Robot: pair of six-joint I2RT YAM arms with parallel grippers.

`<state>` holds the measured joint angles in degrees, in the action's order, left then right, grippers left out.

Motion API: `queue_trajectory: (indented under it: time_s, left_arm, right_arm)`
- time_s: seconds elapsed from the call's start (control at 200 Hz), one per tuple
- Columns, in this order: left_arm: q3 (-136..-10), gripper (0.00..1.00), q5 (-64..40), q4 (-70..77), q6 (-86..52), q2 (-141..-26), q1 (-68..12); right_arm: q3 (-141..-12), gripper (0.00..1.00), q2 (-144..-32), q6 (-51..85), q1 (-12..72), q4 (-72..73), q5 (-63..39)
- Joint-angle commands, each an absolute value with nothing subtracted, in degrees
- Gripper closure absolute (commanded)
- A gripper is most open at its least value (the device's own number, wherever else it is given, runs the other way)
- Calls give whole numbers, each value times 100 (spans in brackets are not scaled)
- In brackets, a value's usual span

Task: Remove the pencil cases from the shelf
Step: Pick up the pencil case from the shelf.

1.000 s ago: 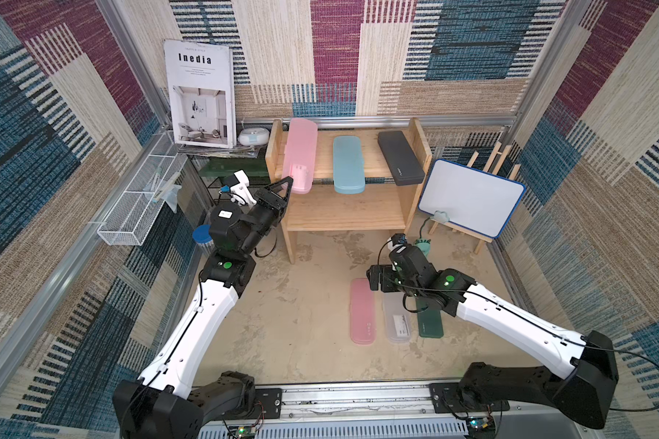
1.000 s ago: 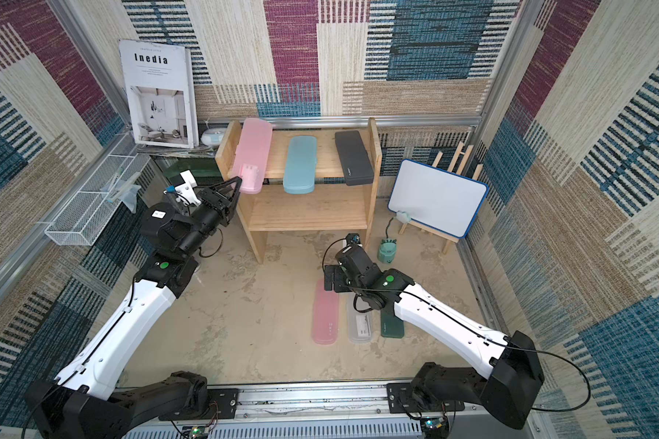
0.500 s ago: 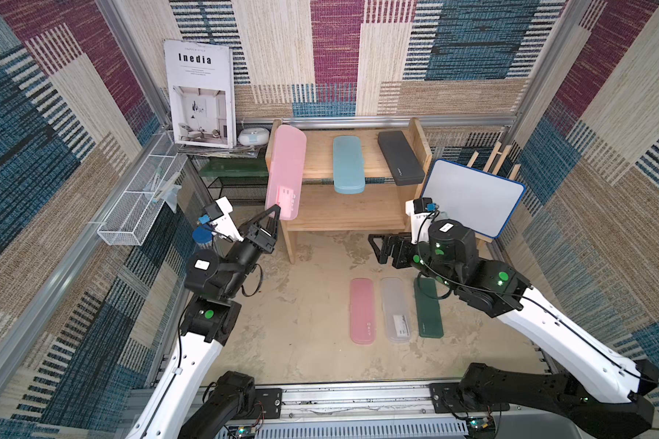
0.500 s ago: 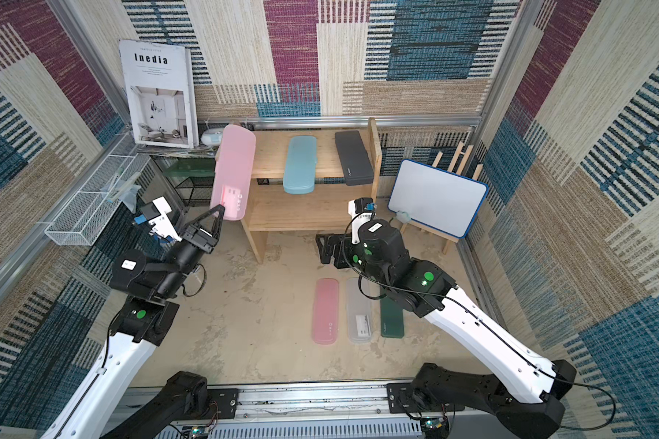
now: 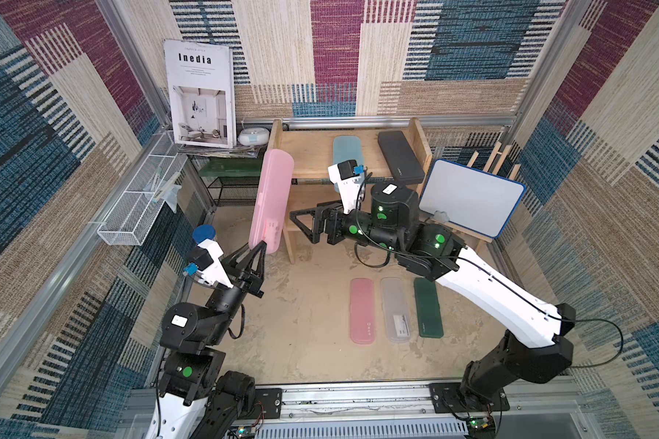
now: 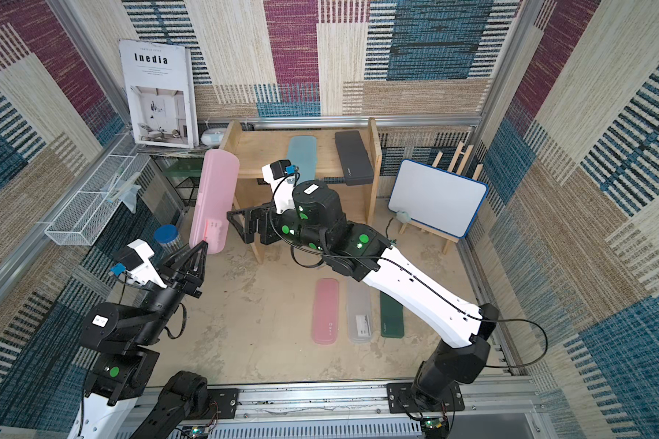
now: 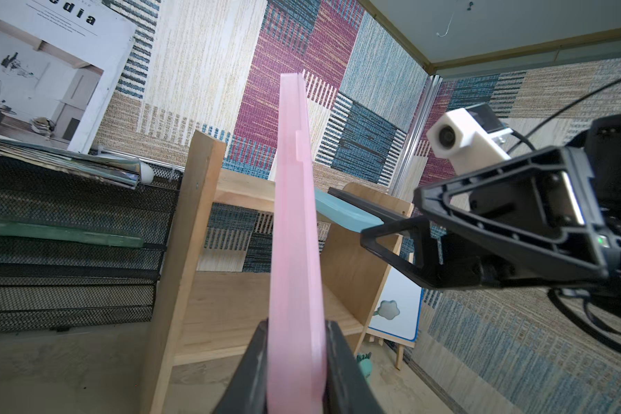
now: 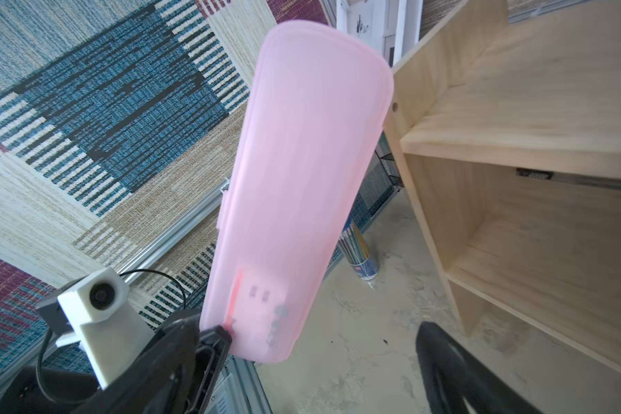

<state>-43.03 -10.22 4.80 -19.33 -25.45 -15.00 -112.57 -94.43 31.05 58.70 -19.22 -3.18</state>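
Observation:
The pink case's free middle [image 5: 272,200] is facing my open right gripper. I should hold on to the case's lower end [image 5: 266,237] with my left gripper until my right gripper closes there.
My left gripper [image 5: 261,249] [image 7: 296,358] is shut on the lower end of a translucent pink pencil case [image 5: 271,201] [image 7: 294,215] [image 8: 302,179]. The case stands upright in the air, in front of the left side panel of the wooden shelf [image 5: 312,152]. My right gripper [image 5: 301,224] is open, level with the case's lower part and apart from it; both of its fingers [image 8: 445,362] show. A light blue case [image 5: 347,150] and a black case [image 5: 400,156] lie on the shelf's top tier. Pink [image 5: 361,309], frosted clear [image 5: 395,309] and dark green [image 5: 428,308] cases lie side by side on the floor.
A whiteboard on an easel [image 5: 472,197] stands right of the shelf, with a small teal figure [image 5: 440,216] at its foot. Left of the shelf are a black mesh rack [image 5: 236,186], a white wire basket [image 5: 137,205], a propped book [image 5: 200,95] and a blue-capped cylinder [image 5: 203,233].
My left arm has drawn back from the shelf, taking the pink case off the top tier and tipping it upright. My right arm has risen from the floor cases and swung towards the held case.

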Motion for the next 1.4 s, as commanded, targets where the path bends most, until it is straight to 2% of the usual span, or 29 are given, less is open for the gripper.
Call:
queue_trajectory:
  time_s: [0.0,0.23,0.421,0.801,1.392]
  left_arm:
    - [-4267,90,-870,96,-1653,-2288,-1503]
    - [-4296,91,-836,-353,-1564,-2006,-1503]
    - [-4328,91,-772,-463,-1494,-1921,-1502]
    - [-4312,90,-511,-639,-1336,-1760,-1503]
    - [-4269,88,-545,-723,-1475,-1604,-1502]
  right_arm:
    - [-11700,1,-9849,3345,5914,-1398,-1039]
    - [-12798,1,-10824,3498,6007,-1657,-1270]
    - [-13169,1,-11179,3584,6082,-2009,-968]
    - [-12895,1,-11139,3683,6179,-2215,-510]
    - [-12802,1,-11329,3874,6179,-1540,-905]
